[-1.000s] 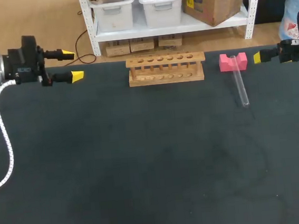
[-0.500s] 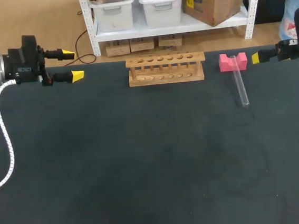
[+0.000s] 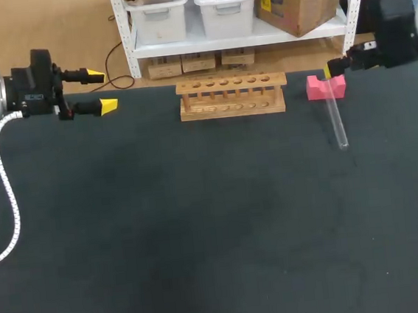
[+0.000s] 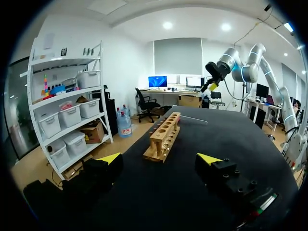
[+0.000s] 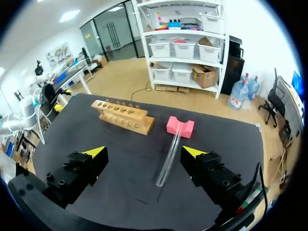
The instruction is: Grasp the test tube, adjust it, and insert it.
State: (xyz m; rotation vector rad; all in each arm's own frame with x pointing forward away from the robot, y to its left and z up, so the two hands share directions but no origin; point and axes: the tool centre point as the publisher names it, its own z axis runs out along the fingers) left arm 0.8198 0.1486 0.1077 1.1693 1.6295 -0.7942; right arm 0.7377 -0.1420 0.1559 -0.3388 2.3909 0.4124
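The test tube (image 3: 337,120) will come out and leave the block behind when I lift the tube, because the pink block's notch (image 5: 180,122) is open at the top.
A clear test tube (image 3: 336,122) lies on the black table (image 3: 201,224), its far end resting in a pink block (image 3: 326,87). The wooden rack (image 3: 231,96) stands at the back middle, its holes bare. My right gripper (image 3: 332,69) hovers just beyond the pink block, open. In the right wrist view the test tube (image 5: 169,161) and pink block (image 5: 180,127) lie below and ahead, between the wide-open fingers of the right gripper (image 5: 144,152). My left gripper (image 3: 100,91) is open at the back left, far from the rack (image 4: 165,137), and holds nothing (image 4: 160,159).
The table's back edge runs just behind the rack and the pink block. My right arm (image 4: 219,72) shows beyond the rack in the left wrist view. My left arm (image 5: 45,94) shows past the rack (image 5: 123,116) in the right wrist view.
My right arm has swung in from the right edge to the left and up, so its gripper now hangs by the pink block. The left arm and the tube have not moved.
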